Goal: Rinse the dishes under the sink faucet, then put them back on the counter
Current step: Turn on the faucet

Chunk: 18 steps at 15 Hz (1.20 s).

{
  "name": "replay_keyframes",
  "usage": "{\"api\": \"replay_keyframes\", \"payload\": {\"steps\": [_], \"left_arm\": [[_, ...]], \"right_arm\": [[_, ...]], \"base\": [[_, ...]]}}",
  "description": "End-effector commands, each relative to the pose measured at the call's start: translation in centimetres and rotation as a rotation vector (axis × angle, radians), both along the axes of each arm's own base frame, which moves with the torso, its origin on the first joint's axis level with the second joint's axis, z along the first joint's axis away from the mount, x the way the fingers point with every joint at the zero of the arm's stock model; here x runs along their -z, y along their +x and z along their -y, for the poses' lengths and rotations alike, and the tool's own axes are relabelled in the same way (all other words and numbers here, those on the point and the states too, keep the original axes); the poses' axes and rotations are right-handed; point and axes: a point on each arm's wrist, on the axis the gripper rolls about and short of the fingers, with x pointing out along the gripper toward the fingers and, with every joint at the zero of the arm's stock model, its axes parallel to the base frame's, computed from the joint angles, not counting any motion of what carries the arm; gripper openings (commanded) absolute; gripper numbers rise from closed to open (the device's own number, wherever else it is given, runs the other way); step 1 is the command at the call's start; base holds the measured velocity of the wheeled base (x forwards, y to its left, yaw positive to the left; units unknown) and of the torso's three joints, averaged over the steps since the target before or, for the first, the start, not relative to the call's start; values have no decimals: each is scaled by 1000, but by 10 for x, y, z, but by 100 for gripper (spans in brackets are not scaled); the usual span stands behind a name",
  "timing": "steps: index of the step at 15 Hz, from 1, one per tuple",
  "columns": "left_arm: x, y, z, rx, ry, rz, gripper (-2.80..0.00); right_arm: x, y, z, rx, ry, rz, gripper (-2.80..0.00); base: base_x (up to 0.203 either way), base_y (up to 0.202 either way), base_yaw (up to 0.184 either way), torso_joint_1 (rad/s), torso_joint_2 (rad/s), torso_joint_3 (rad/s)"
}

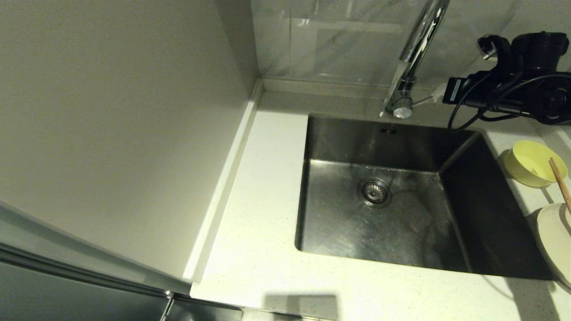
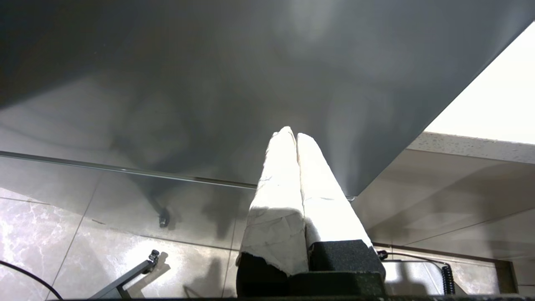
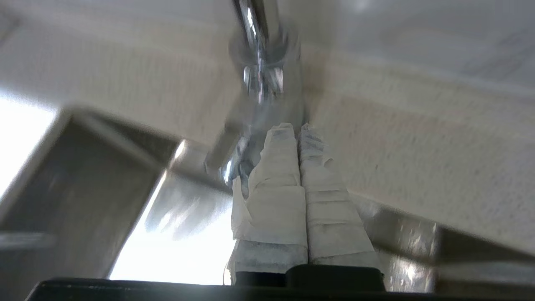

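Water is falling from the sink faucet (image 1: 392,88) toward the sink, so my right gripper should keep going from the lever to the brown chopsticks (image 1: 560,183) and open above them.
The chrome sink faucet (image 1: 419,40) rises behind the steel sink (image 1: 339,223), and its thin lever rod (image 1: 424,100) points right from its base. My right gripper (image 1: 439,92) is shut with nothing between its white-wrapped fingers, and its tips sit at the lever's outer end. In the right wrist view the right gripper (image 3: 294,125) lies right beside the faucet (image 3: 261,62). On the counter (image 1: 267,223), right of the sink, stand the pale-yellow bowl (image 1: 533,162) and the cream plate (image 1: 555,240), with brown chopsticks (image 1: 560,180) lying across them. My left gripper (image 2: 294,133) is shut and empty, parked low before a grey cabinet front.
A beige wall panel (image 1: 111,133) closes off the counter's left side. A marbled backsplash (image 1: 334,44) stands behind the faucet. The sink's drain strainer (image 1: 374,192) sits mid-basin, with overflow slots (image 1: 388,131) on the back wall. The right arm's cables (image 1: 473,111) hang over the sink's back right corner.
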Motion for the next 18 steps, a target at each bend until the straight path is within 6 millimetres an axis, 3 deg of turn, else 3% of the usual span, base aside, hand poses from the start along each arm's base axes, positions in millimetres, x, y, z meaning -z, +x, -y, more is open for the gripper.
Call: {"api": "replay_keyframes", "payload": {"steps": [1,6,11,16,18], "left_arm": [[0,0,0,0,-1,2,-280],[0,0,0,0,-1,2,-280],[0,0,0,0,-1,2,-280],[0,0,0,0,-1,2,-280],[0,0,0,0,-1,2,-280]], "right_arm": [[-6,-7,10,10,-8,3,-280],[-33,-29,28,65,-20,63,-280],[-69,-81,68,242,-150,78,-280],[-48,-112,78,658,-268,-244,-280],[-34,-126,78,683,-283,-376,-280]], "base": [[0,0,0,0,0,0],[0,0,0,0,0,0],[0,0,0,0,0,0],[0,0,0,0,0,0],[0,0,0,0,0,0]]}}
